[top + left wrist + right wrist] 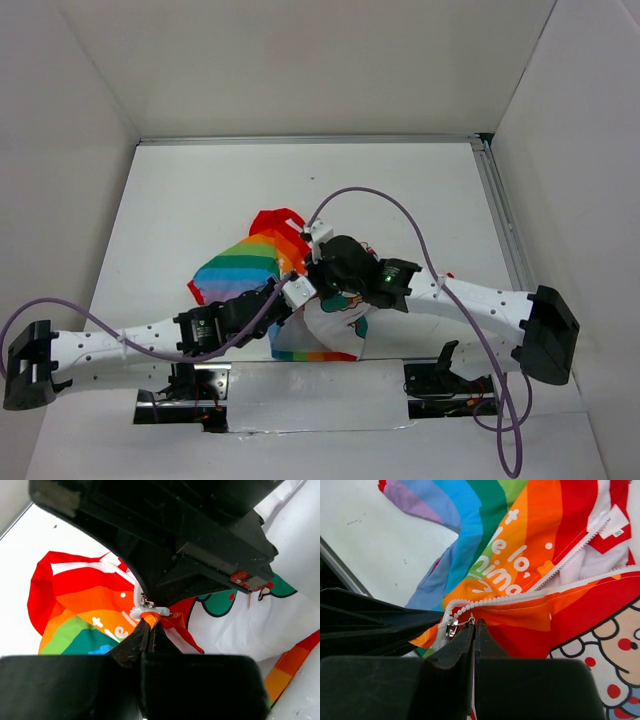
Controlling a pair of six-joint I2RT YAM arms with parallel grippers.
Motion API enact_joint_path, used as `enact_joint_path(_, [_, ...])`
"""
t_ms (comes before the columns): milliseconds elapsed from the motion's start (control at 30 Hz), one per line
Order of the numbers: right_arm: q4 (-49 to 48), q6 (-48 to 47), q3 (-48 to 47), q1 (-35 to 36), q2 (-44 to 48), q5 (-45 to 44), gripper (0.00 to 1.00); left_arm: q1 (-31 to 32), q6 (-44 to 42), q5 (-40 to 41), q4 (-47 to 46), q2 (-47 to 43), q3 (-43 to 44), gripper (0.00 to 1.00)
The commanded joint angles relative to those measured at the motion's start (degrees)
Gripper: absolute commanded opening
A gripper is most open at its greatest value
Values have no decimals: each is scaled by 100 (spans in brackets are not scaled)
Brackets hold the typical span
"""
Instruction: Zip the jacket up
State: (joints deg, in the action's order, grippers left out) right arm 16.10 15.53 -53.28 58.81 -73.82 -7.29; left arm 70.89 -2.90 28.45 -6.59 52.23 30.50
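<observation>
The white zipper tape kinks [452, 606] beside the slider, so my right gripper should draw the pull tab back straight before my left gripper takes the zipper's lower end [439, 639].
The jacket [240, 270] lies crumpled at the table's middle, rainbow panel to the left, white cartoon front [335, 330] toward the arms. Both grippers meet at the lower end of its white zipper [530, 596]. My left gripper [150, 623] is shut on a fold of orange fabric right beside the zipper's end. My right gripper [474, 625] is shut on the pull tab of the silver slider [452, 628], which sits at the end of the toothed track. Above the slider the two zipper halves [580, 550] stand apart. In the top view, the left gripper [297, 291] and the right gripper [322, 265] hide the slider.
White walls enclose the table on three sides, with a metal rail [500, 210] along the right edge. Purple cables [400, 215] loop over both arms. The right arm's black body [200, 540] fills the top of the left wrist view.
</observation>
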Motion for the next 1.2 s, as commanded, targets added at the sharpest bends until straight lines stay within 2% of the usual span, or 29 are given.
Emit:
enact_joint_path(0, [149,-287,362,-475,-29,-1998,0,311,35,-832,-1133,-670,158,0])
enact_joint_path(100, [139,-322,397,-475,497,-1471,0,268,175,-525,-1187,-627,262,0])
enact_joint_path(133, [209,-296,345,-475,648,-1303,0,206,663,-463,-769,-591,376,5])
enact_joint_path(167, [279,-261,309,-467,885,-1127,0,14,1007,-358,-434,-434,517,13])
enact_joint_path(233, [490,-147,187,-467,1009,-486,0,-198,2105,-375,626,-249,991,38])
enact_joint_path(333, [683,-24,90,-458,1002,199,0,-480,3713,-402,2078,399,1738,57])
enact_joint_path(367, [693,20,89,-440,940,262,0,-506,4118,-323,3127,541,1949,61])
enact_joint_path(400, [754,46,81,-440,888,307,0,-506,4478,-322,3607,682,2325,65])
enact_joint_path(433, [850,108,63,-449,835,185,0,-515,5291,-366,4073,936,2494,68])
enact_joint_path(467, [895,169,46,-449,739,149,0,-532,5586,-645,4704,1043,2792,69])
enact_joint_path(500, [965,205,2,-458,694,149,0,-559,6129,-856,4920,1261,2925,72])
enact_joint_path(567, [1000,327,-16,-440,589,210,0,-743,6554,-1427,5507,1447,3267,74])
enact_joint_path(600, [1053,380,-42,-440,571,202,0,-831,7374,-1812,5885,1544,3382,79])
enact_joint_path(667, [1062,477,1,-414,571,79,0,-1085,8126,-2131,6431,1703,3541,80])
enact_joint_path(700, [1062,512,45,-423,571,44,0,-1182,8408,-2568,6425,1651,3516,85])
enact_joint_path(767, [1019,626,89,-405,632,26,0,-1323,8577,-2905,6137,1484,3227,89])
enact_joint_path(800, [931,670,194,-388,658,52,0,-1419,8534,-3315,5639,1405,3112,99])
enact_joint_path(900, [624,767,449,-326,825,323,0,-1814,8455,-4028,4820,1132,2804,99])
enact_joint_path(1000, [299,838,625,-256,940,850,0,-1860,8375,-4391,4387,1184,2733,99])
enact_joint_path(1167, [-317,970,1081,-133,862,1536,0,-1947,8515,-4506,4377,1641,2470,99])
